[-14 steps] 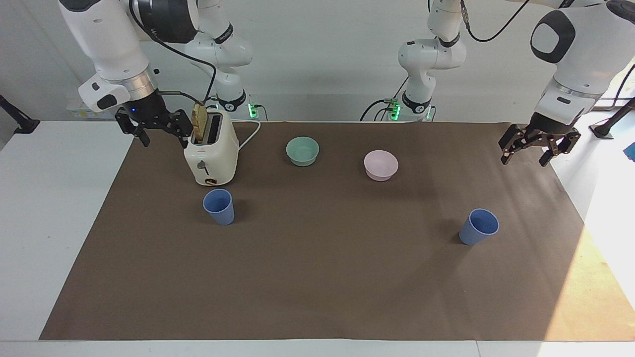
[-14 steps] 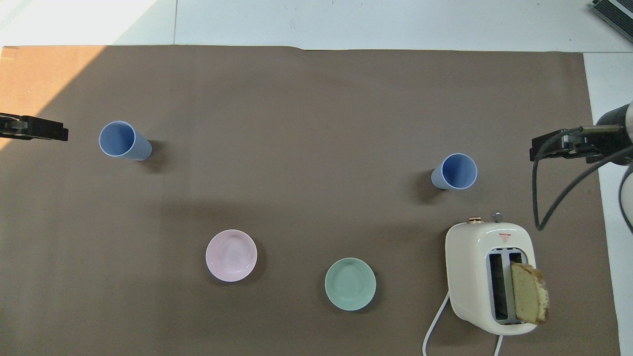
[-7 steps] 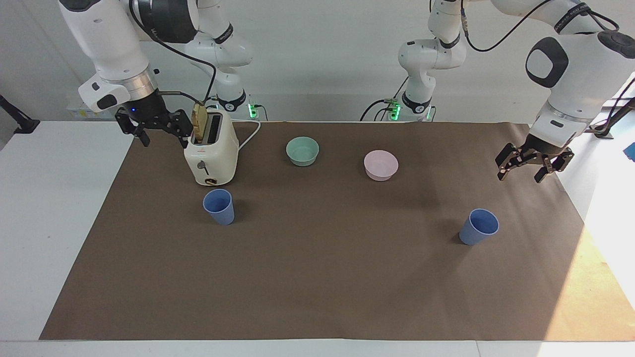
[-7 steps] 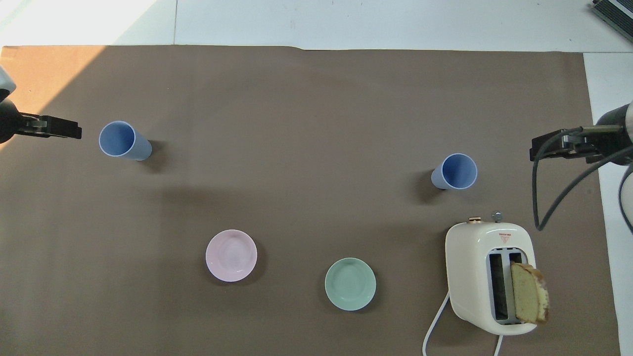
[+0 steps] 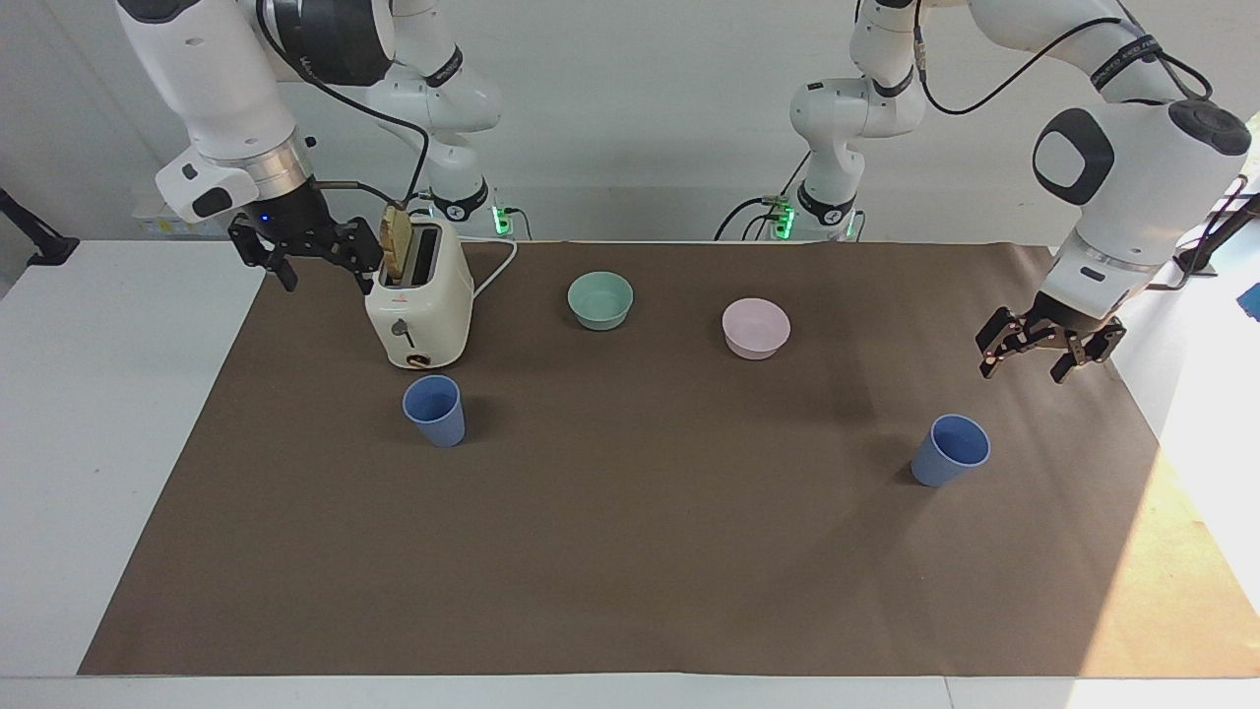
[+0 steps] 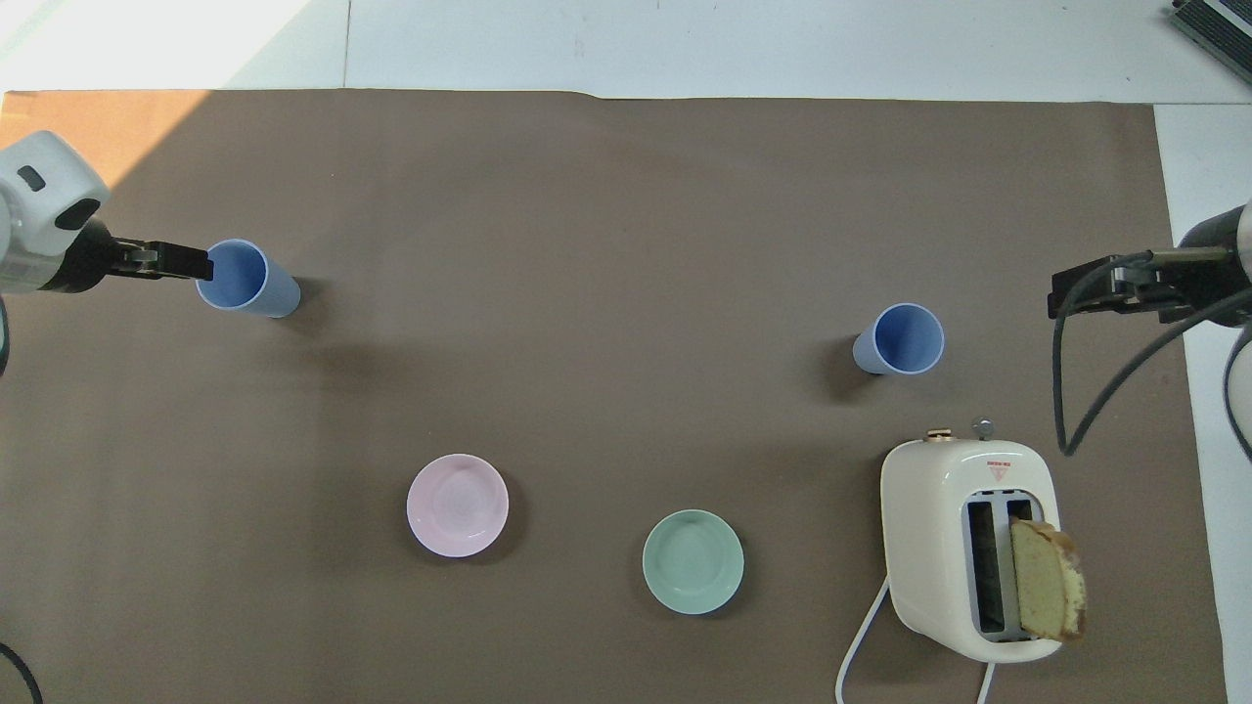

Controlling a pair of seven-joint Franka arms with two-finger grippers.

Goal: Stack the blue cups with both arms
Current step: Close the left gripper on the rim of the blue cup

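Note:
The upright blue cup [image 5: 947, 453] has my left gripper's open fingers pointing down toward it with a clear way, so I should lower them next until they straddle its rim [image 5: 964, 418], then close them.
Two blue cups stand upright on the brown mat. One [image 5: 951, 449] [image 6: 245, 279] is toward the left arm's end. The other [image 5: 434, 409] [image 6: 900, 339] stands farther from the robots than the toaster. My left gripper [image 5: 1024, 362] [image 6: 171, 264] is open and empty. It hangs in the air above the mat beside the first cup, apart from it in the facing view. My right gripper [image 5: 325, 274] [image 6: 1105, 290] is open and empty. It waits in the air over the mat's edge beside the toaster.
A cream toaster [image 5: 418, 295] [image 6: 968, 548] with a bread slice [image 6: 1047, 592] in one slot stands toward the right arm's end. A teal bowl [image 5: 600, 299] [image 6: 693, 561] and a pink bowl [image 5: 755, 328] [image 6: 458, 506] sit nearer to the robots than the cups.
My left gripper has come down and moved in over the mat toward the cup at its end. The right arm and both cups have not moved.

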